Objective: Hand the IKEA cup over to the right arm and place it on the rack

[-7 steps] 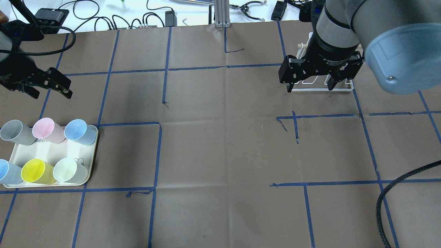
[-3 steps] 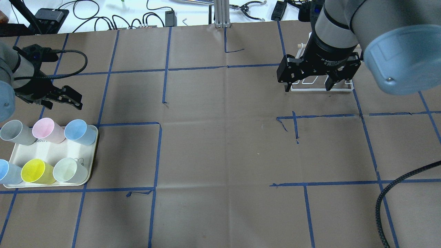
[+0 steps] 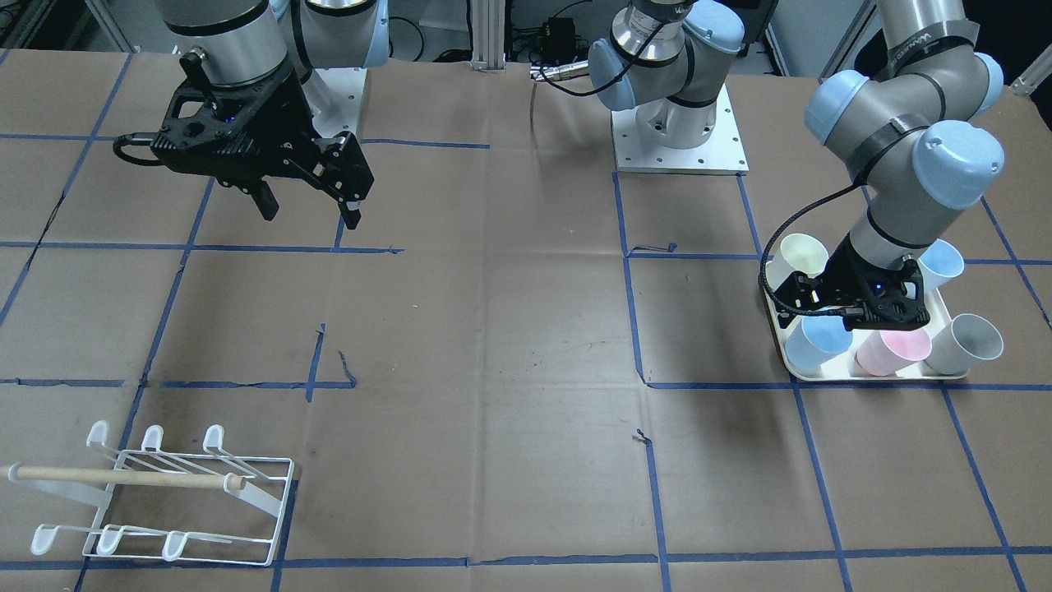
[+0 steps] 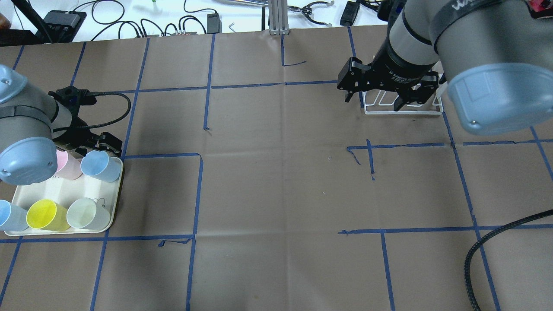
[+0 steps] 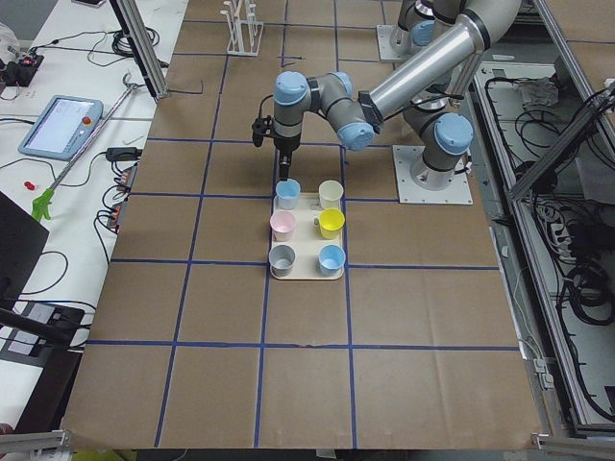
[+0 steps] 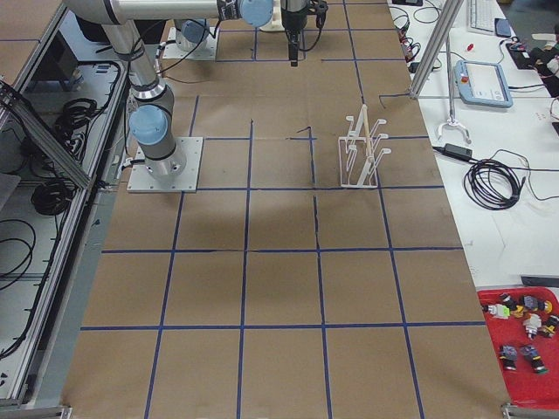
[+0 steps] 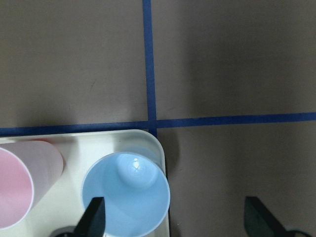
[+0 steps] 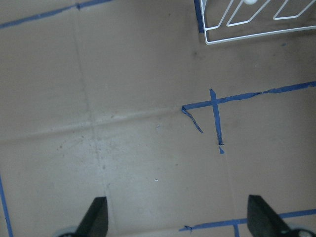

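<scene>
One finger is above the blue cup's opening (image 5: pixel 288 189) and the other is outside it, so my left gripper should keep going down until the fingers are on both sides of the cup's rim (image 7: pixel 169 193), and then close.
Several IKEA cups stand on a cream tray (image 4: pixel 65 186). The blue cup (image 4: pixel 100 165) stands at the tray's far corner, nearest the table's middle, and it also shows in the left wrist view (image 7: pixel 126 197) and the front view (image 3: pixel 814 341). My left gripper (image 4: pixel 96 149) is open just above this cup, one fingertip (image 7: pixel 94 219) over its mouth and the other outside it. A pink cup (image 4: pixel 69 167) stands beside it. The white wire rack (image 4: pixel 404 107) with a wooden dowel sits at the far right. My right gripper (image 4: pixel 373 100) is open and empty, high in front of the rack.
Yellow (image 4: pixel 45 214), pale green (image 4: pixel 86 214) and a second blue cup (image 4: pixel 8 216) fill the tray's near row. A grey cup (image 3: pixel 970 341) stands beyond the pink one. Blue tape lines grid the brown table. Cables lie along the far edge.
My left arm has swung toward the tray and lowered, so the open gripper now sits over the blue cup. My right gripper has drifted slightly left and farther back, still open.
</scene>
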{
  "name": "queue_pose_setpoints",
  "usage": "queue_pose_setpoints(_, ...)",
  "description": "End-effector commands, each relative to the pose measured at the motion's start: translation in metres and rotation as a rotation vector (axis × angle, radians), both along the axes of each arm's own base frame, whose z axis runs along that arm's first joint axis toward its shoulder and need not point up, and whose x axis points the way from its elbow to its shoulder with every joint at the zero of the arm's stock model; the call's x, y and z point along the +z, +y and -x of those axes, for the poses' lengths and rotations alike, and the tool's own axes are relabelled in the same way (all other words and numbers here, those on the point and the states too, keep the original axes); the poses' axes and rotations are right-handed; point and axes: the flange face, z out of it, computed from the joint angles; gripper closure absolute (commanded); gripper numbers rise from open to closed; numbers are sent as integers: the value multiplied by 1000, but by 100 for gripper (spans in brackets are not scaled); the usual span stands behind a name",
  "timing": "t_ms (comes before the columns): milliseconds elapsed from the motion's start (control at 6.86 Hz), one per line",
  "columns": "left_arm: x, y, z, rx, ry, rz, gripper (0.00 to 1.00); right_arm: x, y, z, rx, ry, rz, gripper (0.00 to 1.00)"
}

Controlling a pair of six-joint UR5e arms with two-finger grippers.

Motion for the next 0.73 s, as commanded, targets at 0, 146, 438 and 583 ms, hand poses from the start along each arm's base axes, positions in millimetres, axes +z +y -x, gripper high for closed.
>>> queue_pose_setpoints(0,-19,-4,-2,-3,0,-6,1,-2,11,-5,-263,-151,57,0)
queue_pose_setpoints(146,-27,-2,-2,-1,4,-27,1,-6,17,-4,-337,-180,57,0)
queue_pose_setpoints(438,-43,0,-4,2,17,-57,1,-24,22,-9,-471,-312,117,0)
queue_pose_setpoints(583,-39,-3,-6,-1,10,-47,4,-37,31,-8,-499,-342,151,0)
